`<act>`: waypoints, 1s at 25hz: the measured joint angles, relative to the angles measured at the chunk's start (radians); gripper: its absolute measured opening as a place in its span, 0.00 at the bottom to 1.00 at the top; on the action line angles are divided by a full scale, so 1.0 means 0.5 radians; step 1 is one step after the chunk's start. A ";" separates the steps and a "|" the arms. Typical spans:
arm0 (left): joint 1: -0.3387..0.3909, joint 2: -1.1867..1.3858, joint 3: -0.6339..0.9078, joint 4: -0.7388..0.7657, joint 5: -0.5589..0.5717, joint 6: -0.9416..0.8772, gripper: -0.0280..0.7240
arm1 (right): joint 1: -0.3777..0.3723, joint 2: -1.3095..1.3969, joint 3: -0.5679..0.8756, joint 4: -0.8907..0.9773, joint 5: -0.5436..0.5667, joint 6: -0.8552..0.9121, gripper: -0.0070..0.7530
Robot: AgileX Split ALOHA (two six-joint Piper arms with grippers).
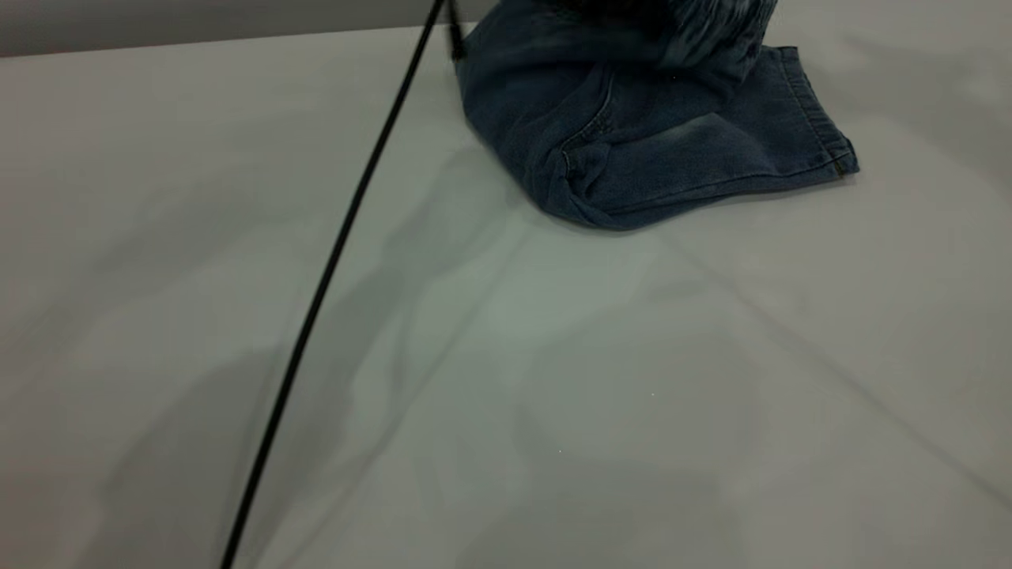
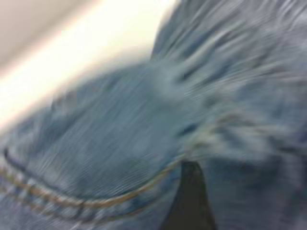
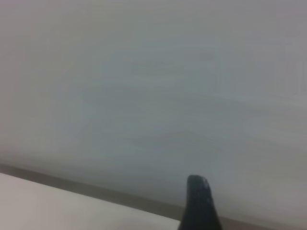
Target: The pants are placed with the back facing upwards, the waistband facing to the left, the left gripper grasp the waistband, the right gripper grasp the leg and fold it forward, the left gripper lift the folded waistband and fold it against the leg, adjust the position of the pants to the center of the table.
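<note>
I should use my left gripper to drag the folded blue denim pants back toward the table's center before the gripper opens, because the pants lie up at the table's far edge.
The blue denim pants lie folded at the far side of the table, with a leg hem toward the right and a back pocket seam on top. Their uppermost part is smeared by motion at the picture's top edge. In the left wrist view denim with a stitched pocket edge fills the picture. My left gripper is shut on the pants, with one dark finger showing and the other covered by cloth. My right gripper is away from the pants, facing a pale wall.
A black cable runs diagonally across the left half of the white cloth-covered table. The table's far edge meets a grey wall. Wrinkles cross the cloth in front of the pants.
</note>
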 joint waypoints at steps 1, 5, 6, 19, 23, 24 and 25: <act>-0.015 0.000 0.000 0.015 -0.071 0.008 0.74 | 0.000 0.000 0.000 0.000 0.000 0.000 0.57; -0.034 0.000 0.000 0.016 -0.252 0.061 0.74 | 0.000 0.000 0.000 0.002 0.000 -0.017 0.57; -0.034 0.000 0.000 0.016 -0.288 0.061 0.74 | 0.000 0.002 0.000 0.000 0.000 -0.029 0.57; -0.032 0.180 0.000 0.082 -0.280 0.054 0.71 | 0.000 0.040 0.002 0.002 -0.002 -0.027 0.57; -0.032 0.251 0.000 0.073 -0.181 0.056 0.69 | 0.000 0.040 0.002 0.002 -0.002 -0.036 0.57; -0.032 0.253 0.000 0.073 -0.137 0.058 0.69 | 0.000 0.040 0.002 0.002 -0.002 -0.036 0.57; -0.032 0.253 -0.002 0.073 -0.077 0.058 0.69 | 0.000 0.040 0.002 0.000 -0.002 -0.036 0.57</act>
